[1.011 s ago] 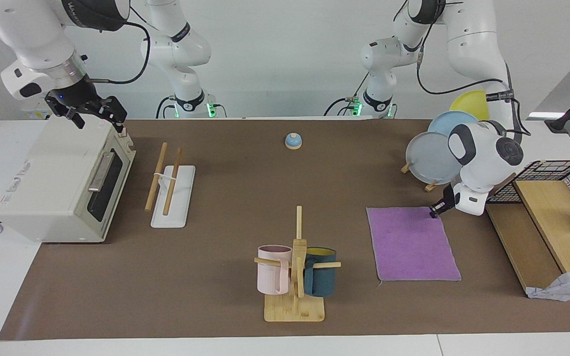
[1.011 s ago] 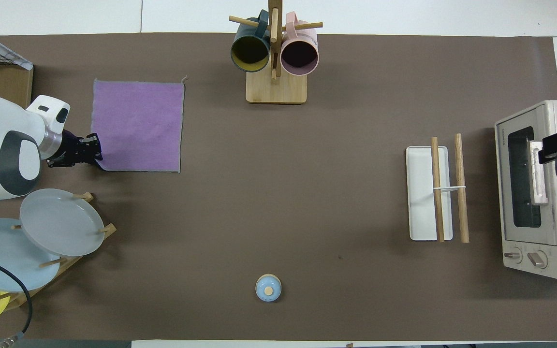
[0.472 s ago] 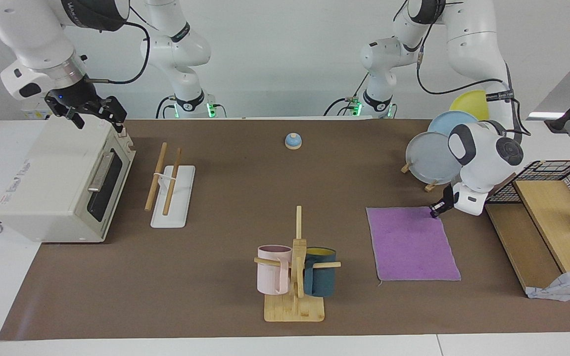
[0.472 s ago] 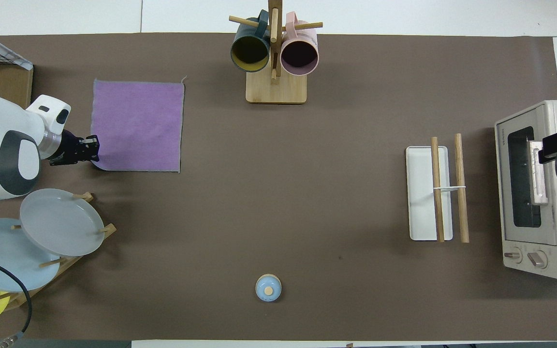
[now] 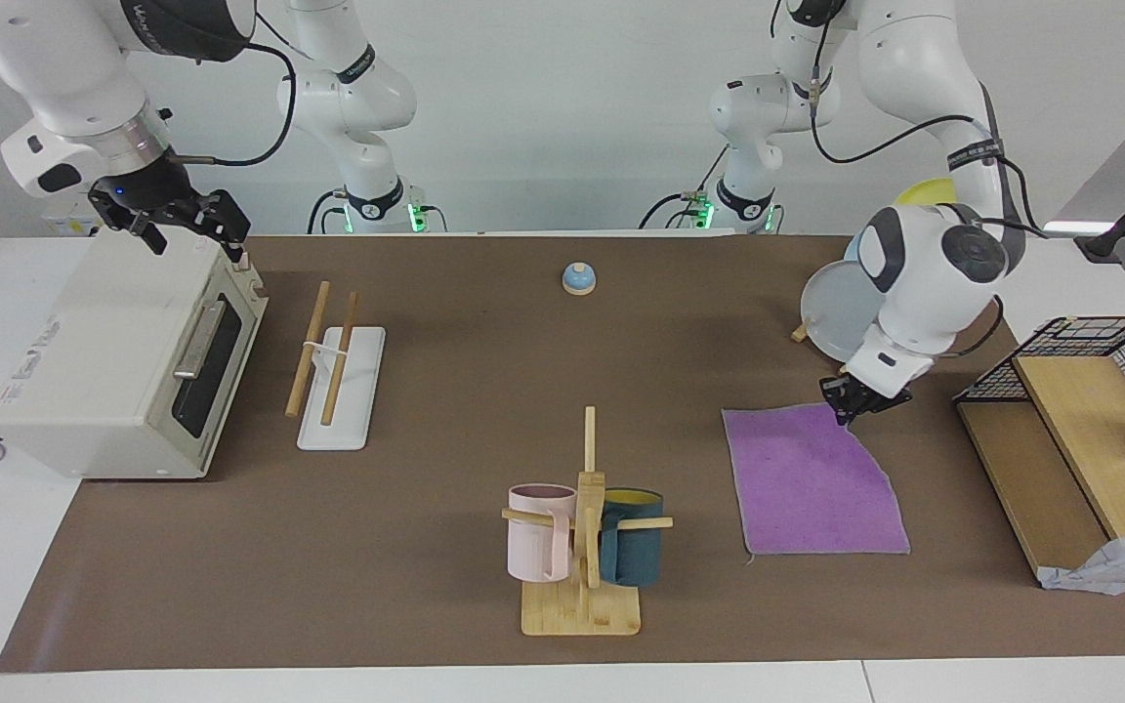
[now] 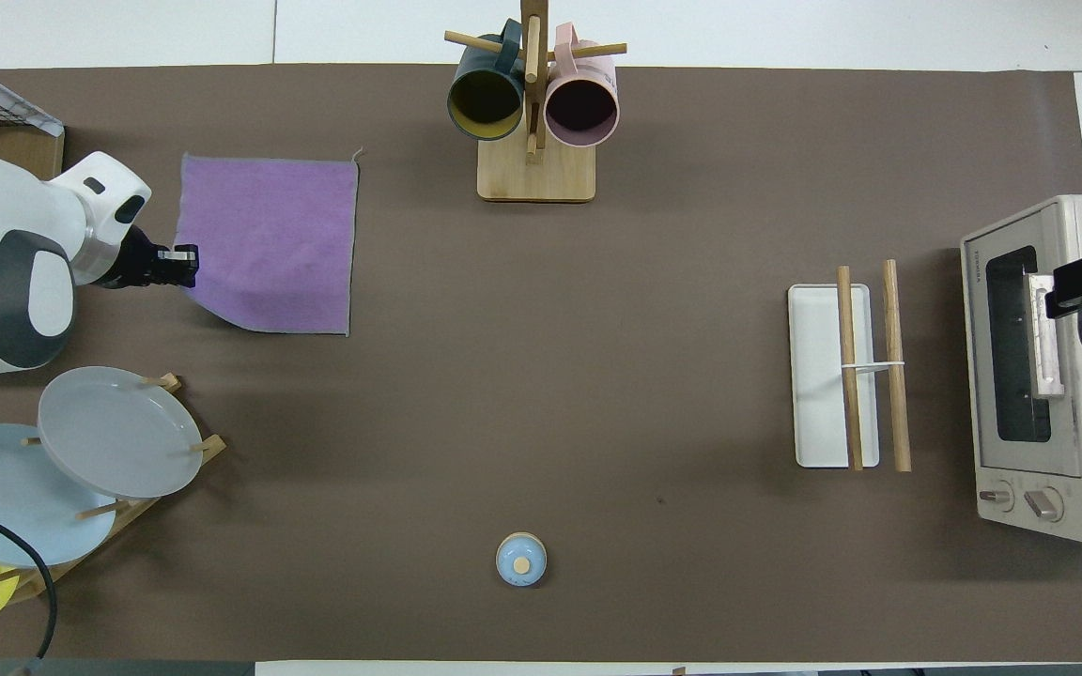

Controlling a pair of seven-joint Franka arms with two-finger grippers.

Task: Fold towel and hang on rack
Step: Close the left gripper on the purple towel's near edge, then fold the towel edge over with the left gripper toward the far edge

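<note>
The purple towel's lifted corner point(image 6: 194, 295) faces its free near corner point(image 6: 345, 329) over flat cloth, so my left gripper should carry on going across and let go where the two corners meet.
The purple towel point(image 5: 812, 488) lies on the brown mat at the left arm's end of the table; it also shows in the overhead view point(image 6: 269, 244). My left gripper point(image 5: 846, 415) is shut on the towel's corner nearest the plates and holds that corner lifted off the mat, also seen from overhead point(image 6: 186, 268). The rest of the towel lies flat. The rack point(image 5: 323, 361), two slanted wood rods on a white base point(image 6: 818, 376), stands toward the right arm's end. My right gripper point(image 5: 196, 229) waits over the toaster oven point(image 5: 123, 361).
A wooden peg stand with two mugs point(image 5: 582, 527) stands farther from the robots than the rack, mid-table. A plate stand with plates point(image 5: 841, 312) is just nearer the robots than the towel. A wooden shelf with a wire basket point(image 5: 1080, 430) is beside the towel. A small blue bell point(image 5: 579, 279) sits near the robots.
My left gripper has risen and moved in over the towel, pulling the gripped corner up off the mat. The right arm has not moved.
</note>
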